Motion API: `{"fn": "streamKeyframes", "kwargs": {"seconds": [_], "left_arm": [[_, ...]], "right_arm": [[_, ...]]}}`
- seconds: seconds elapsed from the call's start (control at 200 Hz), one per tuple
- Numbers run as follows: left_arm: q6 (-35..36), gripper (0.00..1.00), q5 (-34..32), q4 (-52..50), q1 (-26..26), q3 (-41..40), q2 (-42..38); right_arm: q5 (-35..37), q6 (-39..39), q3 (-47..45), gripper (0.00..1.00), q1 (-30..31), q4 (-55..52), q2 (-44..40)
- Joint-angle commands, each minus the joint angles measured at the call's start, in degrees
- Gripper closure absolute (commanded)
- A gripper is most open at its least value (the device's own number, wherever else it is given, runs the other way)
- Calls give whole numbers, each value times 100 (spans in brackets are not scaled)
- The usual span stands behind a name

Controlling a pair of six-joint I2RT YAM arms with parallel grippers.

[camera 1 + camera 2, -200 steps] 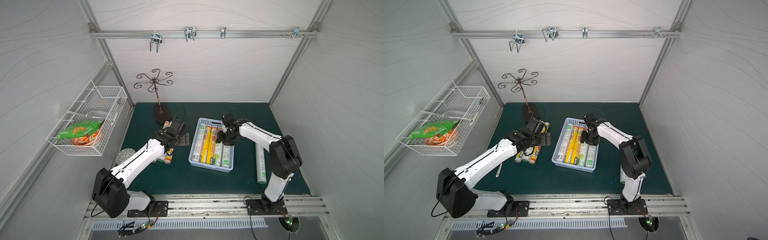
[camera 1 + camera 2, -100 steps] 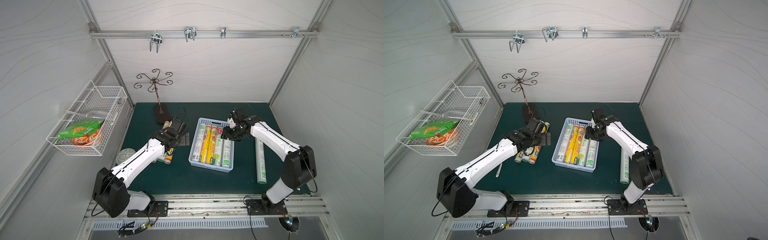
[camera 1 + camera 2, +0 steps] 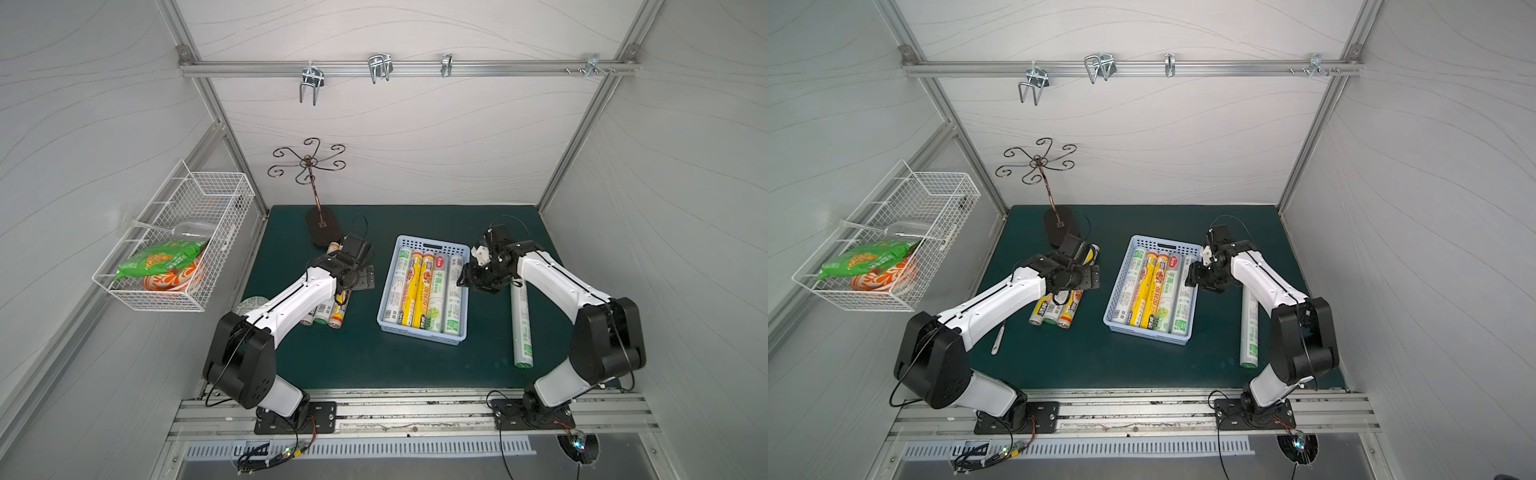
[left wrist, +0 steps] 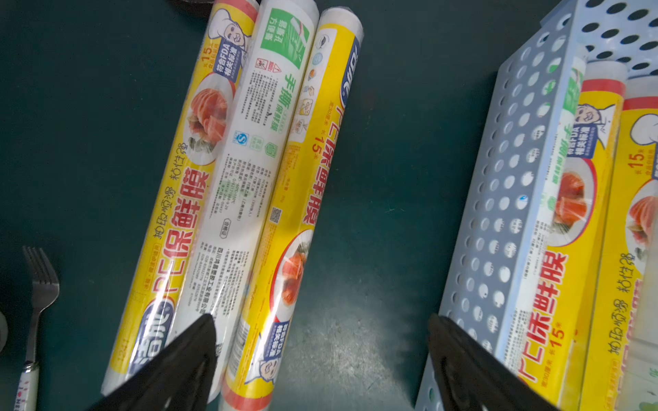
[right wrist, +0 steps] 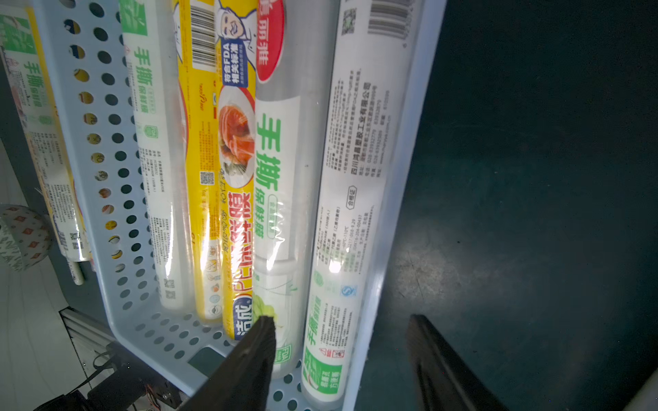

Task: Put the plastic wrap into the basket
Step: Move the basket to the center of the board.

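The basket (image 3: 420,333) sits askew on the mat, so my right gripper should turn it straight by the basket's rim (image 3: 467,297) before my left gripper brings the nearest yellow roll.
The light-blue perforated basket (image 3: 432,244) (image 3: 1163,244) stands mid-mat and holds several rolls of plastic wrap (image 3: 424,286) (image 5: 270,160), yellow and white-green, side by side. Three more rolls (image 3: 328,316) (image 3: 1054,309) (image 4: 249,170) lie together on the mat left of it, partly under my left arm. One white-green roll (image 3: 521,324) (image 3: 1249,328) lies to the basket's right. My left gripper (image 4: 322,331) (image 3: 358,282) is open above the mat between the three rolls and the basket wall (image 4: 498,213). My right gripper (image 5: 341,322) (image 3: 473,279) is open, holding nothing, over the basket's right wall.
A white wire basket (image 3: 174,249) with snack bags hangs on the left wall. A dark metal hook stand (image 3: 318,224) rises at the back left. A fork (image 4: 39,284) (image 3: 998,338) and a patterned bowl (image 3: 253,305) lie left of the three rolls.
My right gripper has drawn back from over the basket's right-hand rolls to its right wall, and that arm's elbow has swung out to the right. The left arm has lowered its gripper a little, and its elbow has swung in to the right.
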Motion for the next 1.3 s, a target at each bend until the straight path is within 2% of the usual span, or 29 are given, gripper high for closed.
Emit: {"fn": "streamKeyframes", "kwargs": {"seconds": [0.0,0.14,0.405,0.845,1.025,1.296], "left_arm": [[148,6,166,358,143,101,245],[285,8,245,525,200,66,402],[225,13,364,648,352,30,647],[352,23,504,722,492,113,1088],[404,22,479,717,510,163,1236],[499,20,416,710,510,246,1473]], "right_arm": [[-326,-300,142,36,-35,233,334],[-549,-403,422,35,-43,379,675],[-335,-515,1049,35,-31,438,1383],[-552,-622,2151,35,38,316,2090],[-509,-620,2296,35,94,87,2000],[-473,-471,1982,35,117,-177,1312]]}}
